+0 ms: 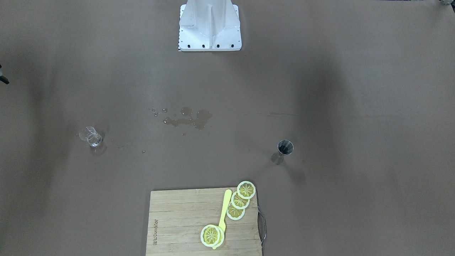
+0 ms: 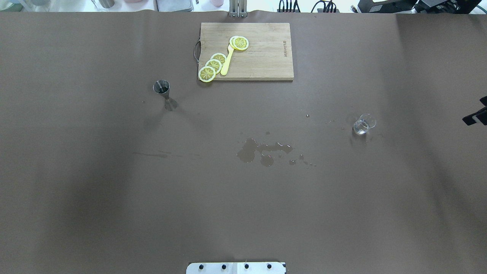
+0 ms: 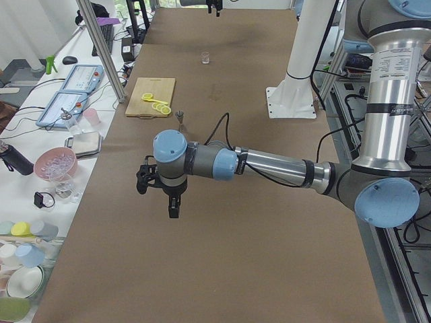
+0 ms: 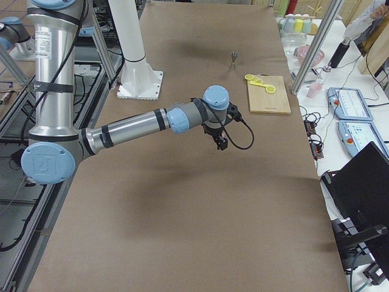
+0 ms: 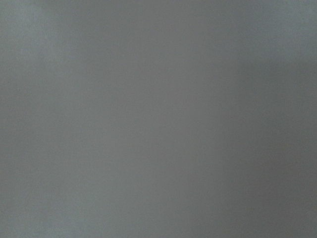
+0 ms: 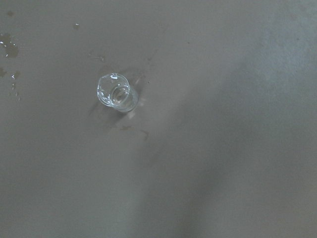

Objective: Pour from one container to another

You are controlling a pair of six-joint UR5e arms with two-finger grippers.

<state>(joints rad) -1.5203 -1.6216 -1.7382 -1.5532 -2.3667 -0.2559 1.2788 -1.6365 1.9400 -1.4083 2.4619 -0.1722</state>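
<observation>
Next, my right gripper needs to go lower and level out to grasp the beaker's side for pouring, because it points steeply down at the bare table off to the side of the beaker.
The clear glass beaker (image 2: 364,123) stands upright on the brown table on my right side; the right wrist view looks down on the beaker (image 6: 116,93). The steel jigger (image 2: 163,93) stands upright on my left side, near the cutting board. My right gripper (image 4: 220,142) hangs high above the table, well short of the beaker; only a black tip of it shows at the overhead view's right edge. My left gripper (image 3: 172,202) hangs over bare table, far from the jigger (image 3: 180,118). I cannot tell whether either gripper is open or shut. The left wrist view shows only blurred table.
A wooden cutting board (image 2: 266,64) with lemon slices (image 2: 213,65) and a yellow knife (image 2: 227,62) lies at the table's far edge. A wet spill (image 2: 262,150) marks the middle. The white robot pedestal (image 1: 209,26) stands at the near edge. Bowls and cups crowd the side bench (image 3: 47,168).
</observation>
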